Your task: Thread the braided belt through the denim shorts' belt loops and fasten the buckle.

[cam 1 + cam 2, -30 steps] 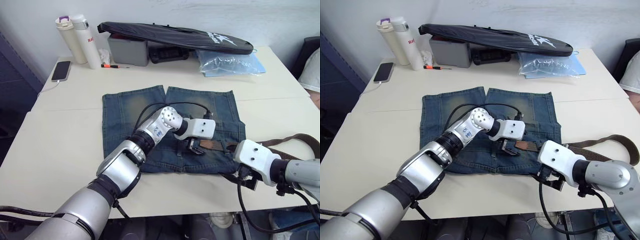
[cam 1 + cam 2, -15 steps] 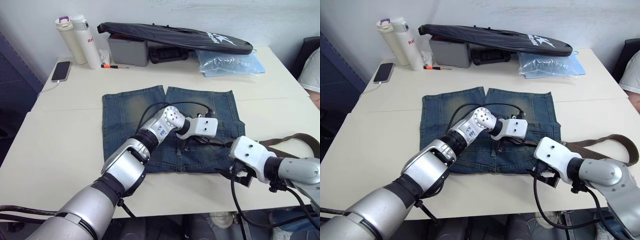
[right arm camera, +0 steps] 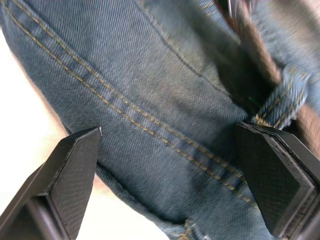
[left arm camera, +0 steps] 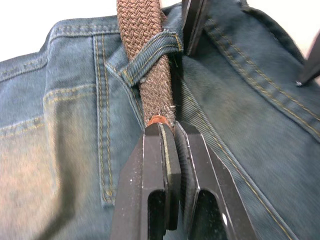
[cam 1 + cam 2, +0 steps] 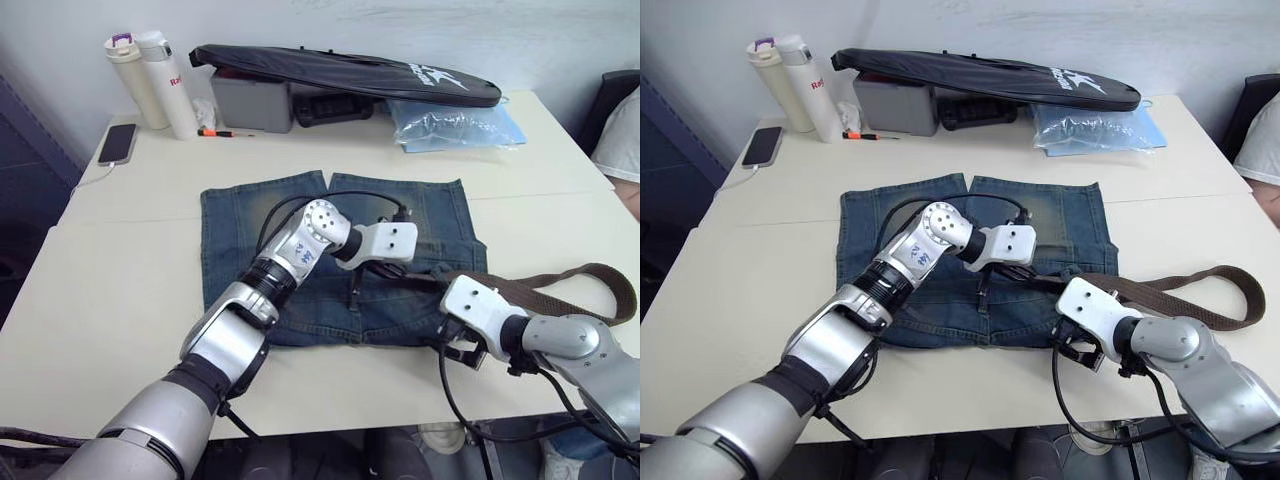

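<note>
The braided belt (image 5: 540,301) has a wide slack bend (image 5: 626,288) beyond the shorts, so it will slide through the belt loops and make that bend smaller when the robot pulls.
The denim shorts (image 5: 250,220) lie flat mid-table, waistband toward me. The braided belt (image 5: 560,285) runs from a loop on the table's right side onto the waistband. In the left wrist view the belt (image 4: 150,75) passes under one of the belt loops (image 4: 150,52), and my left gripper (image 4: 167,132) is shut on its darker tip. My right gripper (image 3: 170,150) stands open over the waistband's stitched edge near the shorts' right corner (image 5: 455,345). The buckle is hidden.
At the table's back stand two bottles (image 5: 165,80), a phone (image 5: 117,144), a grey box (image 5: 255,100), a long black bag (image 5: 350,72) and a clear blue plastic bag (image 5: 455,125). A person (image 5: 622,130) shows at the right edge.
My left gripper has shut on the belt's tip and drawn it leftward along the waistband. The right gripper has moved left to the shorts' corner, still open.
</note>
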You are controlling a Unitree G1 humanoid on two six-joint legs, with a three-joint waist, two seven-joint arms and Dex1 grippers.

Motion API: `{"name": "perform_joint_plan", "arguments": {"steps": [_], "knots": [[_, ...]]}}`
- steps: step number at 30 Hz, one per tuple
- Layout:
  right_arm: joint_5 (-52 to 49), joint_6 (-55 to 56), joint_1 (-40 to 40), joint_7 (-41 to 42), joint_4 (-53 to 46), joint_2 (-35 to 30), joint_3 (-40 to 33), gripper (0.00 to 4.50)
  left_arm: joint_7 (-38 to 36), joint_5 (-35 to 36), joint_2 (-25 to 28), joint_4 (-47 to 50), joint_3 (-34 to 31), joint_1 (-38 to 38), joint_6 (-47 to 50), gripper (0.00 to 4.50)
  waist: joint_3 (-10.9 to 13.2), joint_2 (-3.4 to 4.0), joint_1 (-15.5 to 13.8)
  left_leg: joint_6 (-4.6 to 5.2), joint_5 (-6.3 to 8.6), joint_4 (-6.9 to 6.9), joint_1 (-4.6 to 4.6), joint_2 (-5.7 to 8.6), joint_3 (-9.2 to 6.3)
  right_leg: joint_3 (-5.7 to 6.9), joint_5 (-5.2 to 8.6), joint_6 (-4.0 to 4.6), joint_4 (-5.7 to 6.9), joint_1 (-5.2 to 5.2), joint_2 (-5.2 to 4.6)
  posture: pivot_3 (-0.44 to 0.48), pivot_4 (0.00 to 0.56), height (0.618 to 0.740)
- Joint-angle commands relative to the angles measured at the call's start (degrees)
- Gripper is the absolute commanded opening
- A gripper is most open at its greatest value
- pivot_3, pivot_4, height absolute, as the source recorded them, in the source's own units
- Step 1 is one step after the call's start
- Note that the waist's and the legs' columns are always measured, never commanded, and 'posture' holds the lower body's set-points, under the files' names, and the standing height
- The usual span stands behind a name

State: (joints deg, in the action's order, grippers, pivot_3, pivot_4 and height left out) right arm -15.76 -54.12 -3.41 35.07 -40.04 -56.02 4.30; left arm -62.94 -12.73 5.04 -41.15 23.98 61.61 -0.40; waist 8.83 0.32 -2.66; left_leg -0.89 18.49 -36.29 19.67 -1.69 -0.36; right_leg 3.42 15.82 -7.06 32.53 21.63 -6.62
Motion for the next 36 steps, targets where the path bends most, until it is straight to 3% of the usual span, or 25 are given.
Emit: {"name": "perform_joint_plan", "arguments": {"steps": [1, 6, 12, 21, 28, 31, 36], "knots": [[-0.6, -1.7, -0.2, -0.1, 1.0, 1.4, -0.6, 4.5, -1.7, 0.2, 3.7, 9.8, -0.3, -1.8, 4.2, 0.07, -0.1, 0.1, 0.1, 0.0, 0.0, 0.0, 0.0, 0.0, 0.0, -0.01, 0.0, 0.0, 0.03, 0.0, 0.0, 0.0, 0.15, 0.74], [-0.6, -3.5, -0.7, -0.4, 3.0, 2.9, -0.8, 4.5, -5.4, 1.2, 9.7, 23.9, -0.1, -8.0, 12.9, 0.07, -0.2, 0.28, 0.4, 0.0, 0.0, 0.03, -0.04, -0.01, 0.0, -0.03, 0.0, 0.0, 0.18, -0.03, 0.01, 0.0, 0.15, 0.74], [-0.9, -3.8, -0.9, -0.3, 3.8, 3.1, -0.7, 4.5, -6.7, 2.3, 14.3, 33.2, -0.2, -11.8, 20.1, 0.07, -0.3, 0.31, 0.5, 0.07, 0.04, 0.0, -0.09, -0.01, -0.01, -0.03, 0.01, 0.02, 0.21, -0.09, 0.01, 0.0, 0.15, 0.74], [-2.9, -3.8, -1.5, 0.9, 2.5, 3.2, -2.5, 4.5, -4.5, 5.0, 14.9, 36.9, -1.1, -11.5, 25.1, 0.07, -0.3, 0.31, 0.7, 0.14, 0.08, 0.01, -0.1, -0.01, -0.01, -0.06, 0.01, 0.02, 0.23, -0.09, 0.01, 0.0, 0.15, 0.74], [-8.0, -5.8, -2.1, 1.9, -1.0, 4.4, -7.4, 4.5, -6.9, 6.8, 16.7, 41.0, -0.8, -10.5, 29.2, 0.07, -0.3, 0.31, 1.1, 0.13, 0.07, 0.05, -0.09, -0.01, -0.01, -0.07, 0.01, 0.02, 0.23, -0.06, 0.02, 0.0, 0.15, 0.74], [-12.9, -8.8, -3.2, 2.2, -3.3, 7.1, -11.0, 4.5, -8.8, 9.6, 17.5, 42.9, -1.2, -10.6, 33.6, 1.07, -0.3, 0.33, 1.1, 0.13, 0.07, 0.06, -0.1, -0.02, -0.01, -0.07, 0.01, 0.02, 0.23, -0.07, 0.03, 0.0, 0.15, 0.74], [-22.1, -13.7, -2.1, 2.3, -6.8, 11.7, -16.4, 4.5, -11.4, 12.9, 21.7, 44.8, -2.0, -10.4, 37.2, 3.18, -0.3, 0.32, 1.2, 0.14, 0.07, 0.09, -0.13, -0.03, -0.02, -0.08, 0.01, 0.02, 0.25, -0.06, 0.05, 0.0, 0.15, 0.74]]}}
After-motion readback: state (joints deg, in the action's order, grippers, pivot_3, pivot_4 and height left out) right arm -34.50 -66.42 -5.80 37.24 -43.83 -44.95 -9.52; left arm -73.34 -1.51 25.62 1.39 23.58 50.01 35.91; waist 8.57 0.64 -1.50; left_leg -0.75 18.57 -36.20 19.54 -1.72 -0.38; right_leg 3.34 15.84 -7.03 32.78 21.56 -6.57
